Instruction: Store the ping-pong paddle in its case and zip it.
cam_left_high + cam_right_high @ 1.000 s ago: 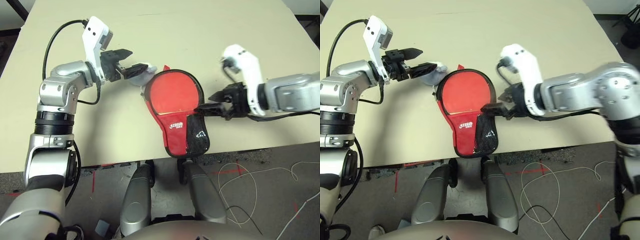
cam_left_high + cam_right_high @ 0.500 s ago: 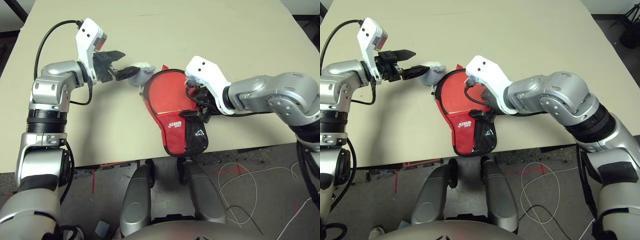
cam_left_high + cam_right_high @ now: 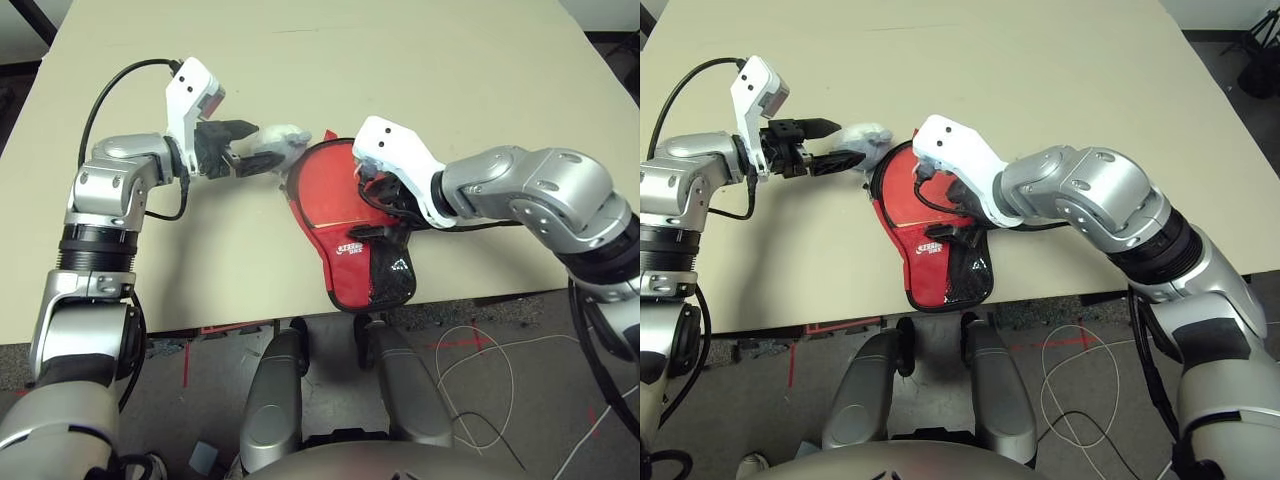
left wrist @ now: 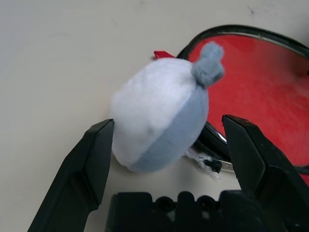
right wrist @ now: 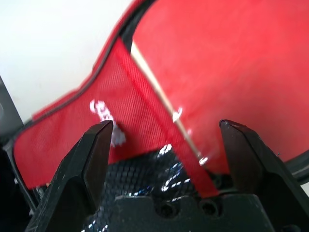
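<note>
The plush toy on the zipper pull [image 3: 286, 143] is on the left gripper's side, so the robot's left gripper should pull the toy around the case's far rim [image 3: 337, 142].
The red case [image 3: 352, 262], with black mesh pocket and white logo, lies open near the table's front edge. The ping-pong paddle [image 3: 325, 195] rests in it, red face up, handle hidden under the fabric. My right gripper [image 3: 378, 215] hovers open over the case's neck; its wrist view shows the logo flap [image 5: 77, 145] and the paddle face [image 5: 231, 72] between the fingers. My left gripper [image 3: 245, 158] is open at the case's far-left rim, its fingers on either side of a white and grey-blue plush toy [image 4: 159, 116].
The plush toy [image 3: 280, 143] sits against the case's zipper edge. The case's narrow end reaches the table's front edge [image 3: 200, 325]. Bare beige table [image 3: 450, 90] spreads behind and to both sides. Cables lie on the floor below.
My right arm has swung in from the right and now hangs over the case's middle. The left gripper has dropped slightly toward the plush toy. Case and paddle have stayed put.
</note>
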You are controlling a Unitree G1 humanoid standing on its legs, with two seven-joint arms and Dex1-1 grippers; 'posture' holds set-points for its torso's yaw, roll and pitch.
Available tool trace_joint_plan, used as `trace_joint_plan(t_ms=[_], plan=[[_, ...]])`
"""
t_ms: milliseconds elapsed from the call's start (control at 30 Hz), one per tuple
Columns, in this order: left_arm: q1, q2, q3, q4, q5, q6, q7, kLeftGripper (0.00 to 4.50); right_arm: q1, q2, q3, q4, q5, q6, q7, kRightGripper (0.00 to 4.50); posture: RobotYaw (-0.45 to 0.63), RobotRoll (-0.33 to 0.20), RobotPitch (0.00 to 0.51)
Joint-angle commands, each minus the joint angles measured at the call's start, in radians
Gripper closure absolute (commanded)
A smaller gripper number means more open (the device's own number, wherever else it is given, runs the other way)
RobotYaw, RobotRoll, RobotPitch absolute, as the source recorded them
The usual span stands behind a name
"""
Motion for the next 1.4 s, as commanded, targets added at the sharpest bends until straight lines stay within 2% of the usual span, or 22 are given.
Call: trace_joint_plan(t_ms=[33, 333, 567, 667, 867, 1000, 1067, 1233, 1400], plan=[[0.002, -0.018, -0.037, 0.037, 0.041, -0.037, -0.006, 0.00, 0.011, -0.002, 0.028, -0.011, -0.047, -0.011, 0.035, 0.03, 0.03, 0.000, 0.264], [-0.107, -0.070, -0.092, 0.256, 0.202, -0.288, 0.059, 0.00, 0.020, 0.016, 0.041, 0.012, -0.132, -0.036, 0.095, 0.03, 0.04, 0.000, 0.262], [-0.174, -0.108, -0.109, 0.388, 0.247, -0.380, 0.020, 0.00, 0.022, 0.032, 0.045, 0.025, -0.177, -0.051, 0.129, 0.03, 0.04, 0.000, 0.265], [-0.191, -0.118, -0.116, 0.419, 0.255, -0.393, -0.012, 0.64, 0.022, 0.036, 0.048, 0.027, -0.191, -0.053, 0.143, 0.00, 0.04, 0.000, 0.267], [-0.213, -0.122, -0.142, 0.449, 0.281, -0.427, -0.078, 2.83, 0.022, 0.036, 0.056, 0.032, -0.220, -0.059, 0.172, 0.00, 0.04, 0.000, 0.274], [-0.261, -0.140, -0.148, 0.520, 0.314, -0.496, -0.050, 4.02, 0.024, 0.038, 0.064, 0.038, -0.237, -0.065, 0.190, 0.00, 0.04, 0.000, 0.282], [-0.296, -0.158, -0.150, 0.581, 0.338, -0.546, -0.017, 4.19, 0.027, 0.039, 0.068, 0.041, -0.246, -0.067, 0.198, 0.00, 0.04, 0.000, 0.285], [-0.396, -0.235, -0.148, 0.751, 0.392, -0.656, 0.101, 4.19, 0.034, 0.044, 0.077, 0.044, -0.262, -0.070, 0.216, 0.00, 0.05, 0.000, 0.293], [-0.496, -0.334, -0.142, 0.892, 0.444, -0.711, 0.285, 4.19, 0.041, 0.053, 0.084, 0.049, -0.278, -0.077, 0.230, 0.00, 0.05, 0.000, 0.301]])
